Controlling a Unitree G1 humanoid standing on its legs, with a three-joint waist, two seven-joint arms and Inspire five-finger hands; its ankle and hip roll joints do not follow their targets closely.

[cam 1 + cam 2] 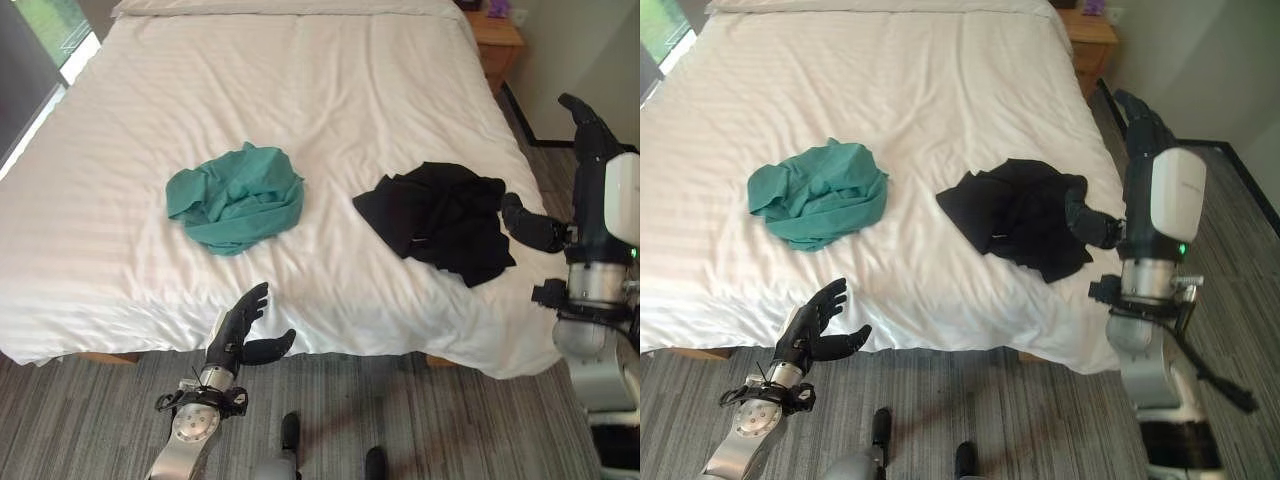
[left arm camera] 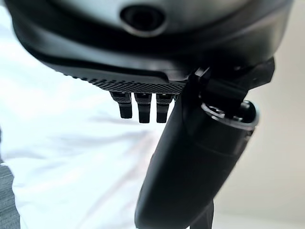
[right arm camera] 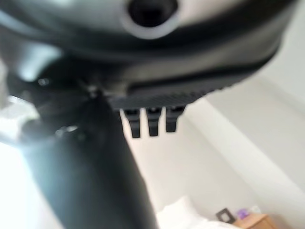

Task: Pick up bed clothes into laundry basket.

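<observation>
The robot can expect the black garment (image 1: pixel 440 218) to hang out long when it carries it over the laundry basket, because the garment lies in a heap with limp corners splayed (image 1: pixel 374 207).
A crumpled teal garment (image 1: pixel 236 197) lies left of the middle of the white bed (image 1: pixel 330 80). To its right a black garment (image 1: pixel 440 218) is spread close to the bed's right edge. My left hand (image 1: pixel 238 322) is open at the bed's near edge, below the teal garment and apart from it, with its fingers (image 2: pixel 139 108) straight over the sheet. My right hand (image 1: pixel 1140 120) is raised beside the bed's right edge, open, its fingers pointing toward the head of the bed. Its thumb (image 1: pixel 1092 226) is at the black garment's right edge; whether it touches I cannot tell.
A wooden bedside table (image 1: pixel 497 40) stands at the bed's far right corner, with a small purple object (image 1: pixel 497 8) on it. Grey striped carpet (image 1: pixel 450 420) runs along the near and right sides of the bed. A window (image 1: pixel 45 25) is at the far left.
</observation>
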